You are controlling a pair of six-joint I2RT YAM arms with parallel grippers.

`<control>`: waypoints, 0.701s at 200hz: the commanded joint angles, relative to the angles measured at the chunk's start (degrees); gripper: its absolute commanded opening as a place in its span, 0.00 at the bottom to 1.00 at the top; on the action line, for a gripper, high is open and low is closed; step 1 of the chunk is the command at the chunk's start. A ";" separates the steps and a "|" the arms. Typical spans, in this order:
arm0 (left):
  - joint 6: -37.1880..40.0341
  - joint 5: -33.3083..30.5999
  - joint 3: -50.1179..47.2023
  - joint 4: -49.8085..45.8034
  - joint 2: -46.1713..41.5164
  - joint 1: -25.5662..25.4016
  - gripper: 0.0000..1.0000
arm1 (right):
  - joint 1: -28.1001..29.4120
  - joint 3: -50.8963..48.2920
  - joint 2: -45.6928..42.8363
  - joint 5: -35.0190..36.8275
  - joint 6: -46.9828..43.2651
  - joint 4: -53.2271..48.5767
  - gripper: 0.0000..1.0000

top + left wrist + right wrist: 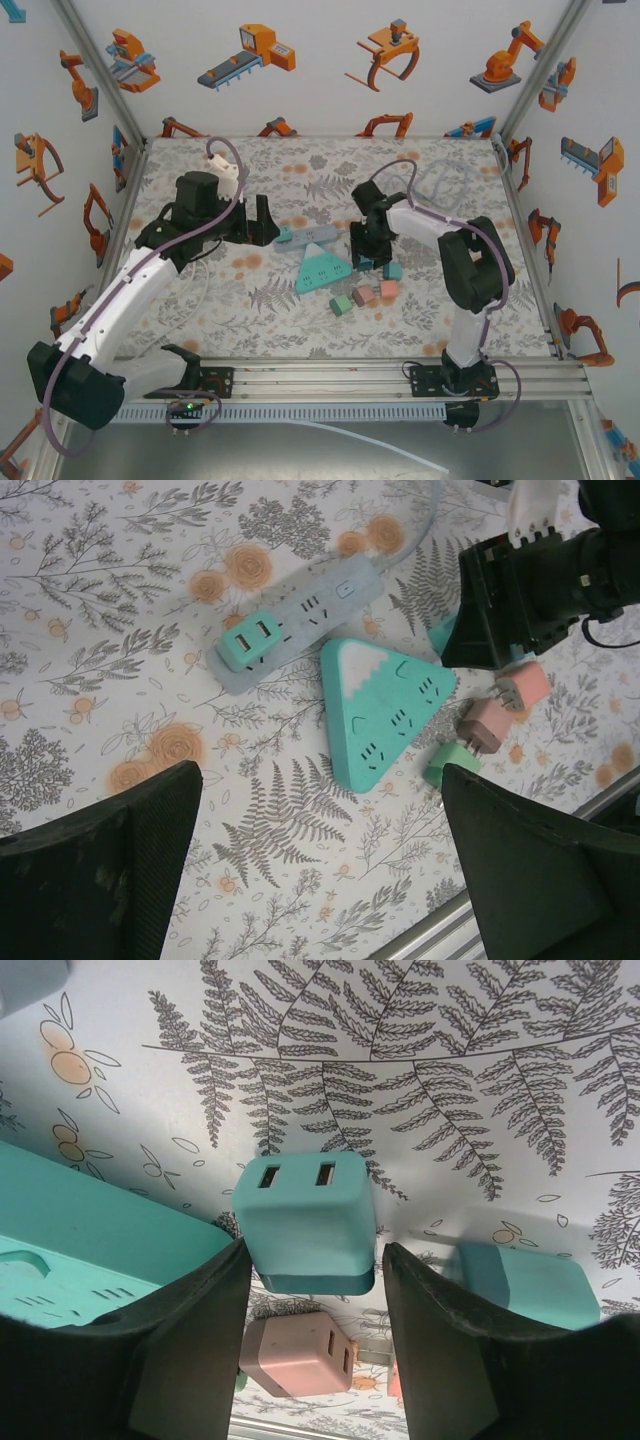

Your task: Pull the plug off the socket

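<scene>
A teal plug [251,640] sits in the loose grey power strip, so my left gripper should brace the power strip's end [222,673] before my right gripper pulls the seated plug.
A teal plug [305,1220] with two USB slots sits tilted between my right gripper's [317,1252] fingers, free of any socket. The left finger [190,1340] touches its corner and a gap shows at the right finger [450,1340], so the jaws stand open around it. The teal triangular socket [90,1250] [322,268] lies just left of it. Beside it lies a grey power strip [300,620] with another teal plug [250,640] seated in it. My left gripper [320,860] [262,222] hovers wide open over bare table near the strip.
Loose plugs lie right of the triangular socket: a pink one [300,1353], a teal one [530,1285], another pink one and a green one [450,765]. The strip's cable [410,530] runs to the back. The aluminium front rail [330,380] borders the mat.
</scene>
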 commanded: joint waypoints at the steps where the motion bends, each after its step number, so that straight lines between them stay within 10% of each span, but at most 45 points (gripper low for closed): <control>1: -0.38 -2.15 0.05 -1.46 0.40 -0.15 0.97 | 0.19 1.26 -3.53 1.35 -1.35 -2.58 0.56; 46: -2.52 -6.19 -0.19 -1.97 1.22 0.38 0.97 | 0.19 4.63 -9.38 3.75 -5.91 -2.65 0.57; 92: -7.56 -12.70 -0.89 -2.99 2.27 3.18 0.98 | 0.45 0.22 -20.10 2.88 -21.50 18.69 0.57; 140: -11.16 -13.70 -0.39 -3.43 4.40 5.25 0.93 | 0.63 -14.96 -25.09 -25.34 -60.39 51.30 0.59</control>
